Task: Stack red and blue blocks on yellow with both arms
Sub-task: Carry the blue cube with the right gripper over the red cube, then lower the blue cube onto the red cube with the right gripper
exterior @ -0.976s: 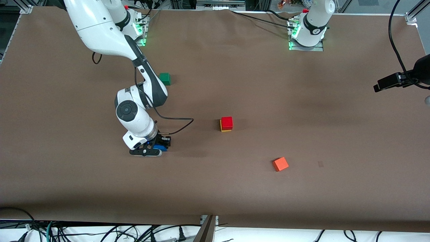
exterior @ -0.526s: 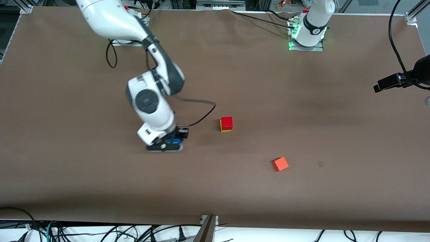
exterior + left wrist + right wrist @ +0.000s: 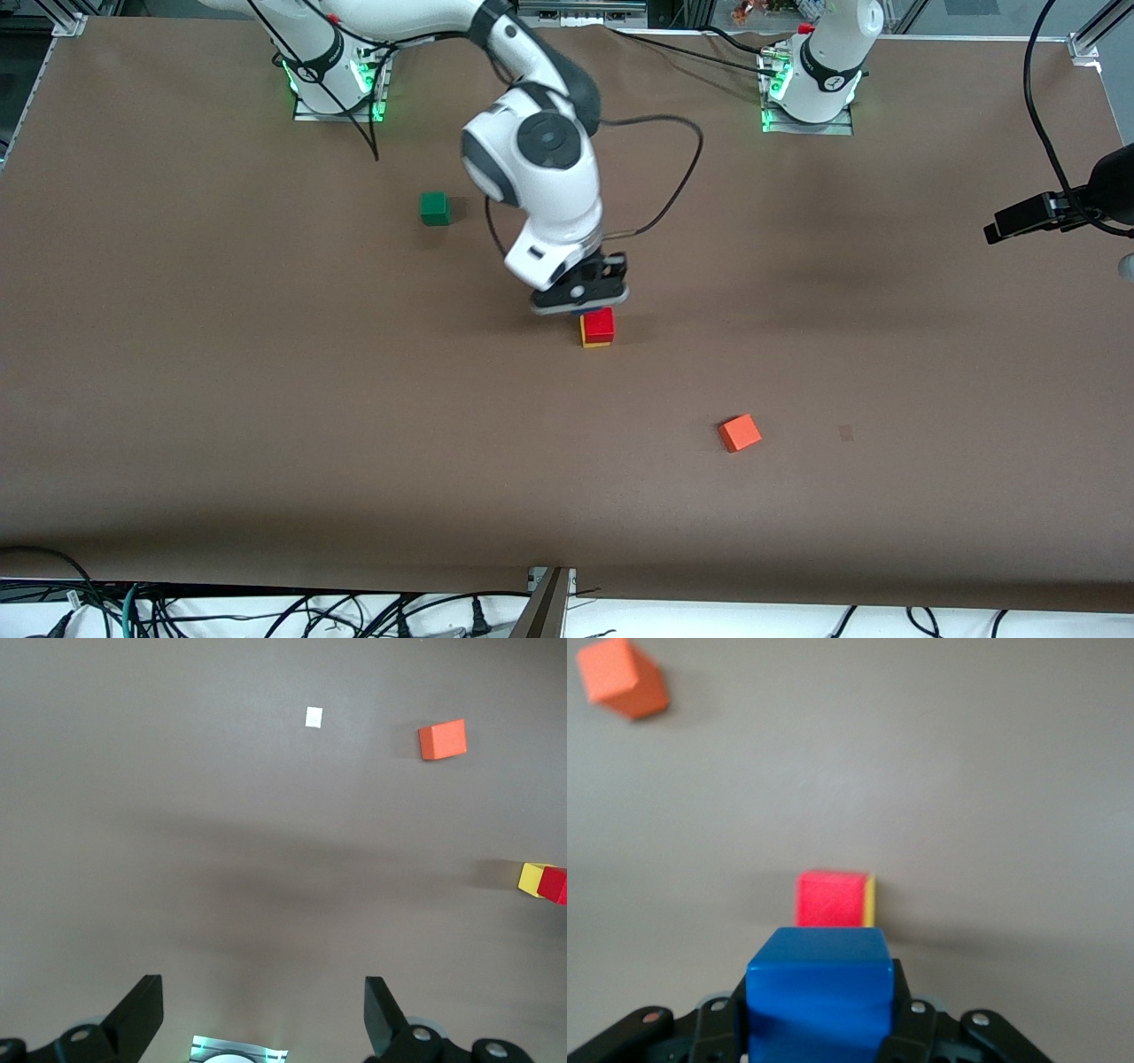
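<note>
The blue block (image 3: pixel 820 992) is hanging next to the top of the stack, toward the robots' bases. My right gripper should move it exactly above the red block (image 3: pixel 600 318) before lowering it.
The red block (image 3: pixel 599 322) sits on the yellow block (image 3: pixel 584 333) mid-table; both also show in the right wrist view, red (image 3: pixel 830 899) and yellow (image 3: pixel 870 901), and at the edge of the left wrist view, red (image 3: pixel 555 886) and yellow (image 3: pixel 532 879). My right gripper (image 3: pixel 580 297) is shut on the blue block (image 3: pixel 819 992) and holds it in the air just beside the stack's top, toward the robots' bases. The blue block is almost hidden under the gripper in the front view. My left gripper (image 3: pixel 263 985) is open and empty, high above the table, and waits; only it and its arm's base (image 3: pixel 824 71) show in the front view.
An orange cube (image 3: pixel 739 433) lies nearer to the front camera than the stack, toward the left arm's end; it shows in both wrist views (image 3: pixel 442 739) (image 3: pixel 625 678). A green cube (image 3: pixel 434 208) lies nearer the right arm's base. My black left gripper juts in at the left arm's end.
My right arm has lifted the blue block off the table and carried it toward the left arm's end, from beside the green cube's area to the red-on-yellow stack. The stack has not moved.
</note>
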Robot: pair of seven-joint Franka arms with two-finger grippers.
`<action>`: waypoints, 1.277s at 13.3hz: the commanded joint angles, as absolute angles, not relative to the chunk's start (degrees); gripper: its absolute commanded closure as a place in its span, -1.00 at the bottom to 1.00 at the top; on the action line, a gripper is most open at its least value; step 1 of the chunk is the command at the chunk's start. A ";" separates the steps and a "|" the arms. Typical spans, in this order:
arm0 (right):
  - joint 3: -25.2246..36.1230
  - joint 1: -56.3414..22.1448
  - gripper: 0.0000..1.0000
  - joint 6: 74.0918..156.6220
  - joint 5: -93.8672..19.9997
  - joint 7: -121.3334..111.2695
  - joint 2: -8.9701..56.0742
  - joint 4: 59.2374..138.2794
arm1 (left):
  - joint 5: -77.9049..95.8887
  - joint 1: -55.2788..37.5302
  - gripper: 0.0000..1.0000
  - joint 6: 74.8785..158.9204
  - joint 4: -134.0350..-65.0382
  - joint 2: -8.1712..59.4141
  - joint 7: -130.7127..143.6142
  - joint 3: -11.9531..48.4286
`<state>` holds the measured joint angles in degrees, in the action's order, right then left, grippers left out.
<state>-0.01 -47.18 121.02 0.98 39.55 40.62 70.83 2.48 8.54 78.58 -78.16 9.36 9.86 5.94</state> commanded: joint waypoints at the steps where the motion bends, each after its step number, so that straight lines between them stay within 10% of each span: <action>1: 0.53 -50.61 0.78 121.54 2.11 41.31 42.97 68.47 | 1.93 8.35 -1.00 78.66 -77.96 9.14 9.05 5.80; 17: 0.88 -47.11 0.77 126.47 4.66 39.29 52.12 60.91 | 2.02 8.26 -1.00 78.57 -77.96 9.14 9.05 5.80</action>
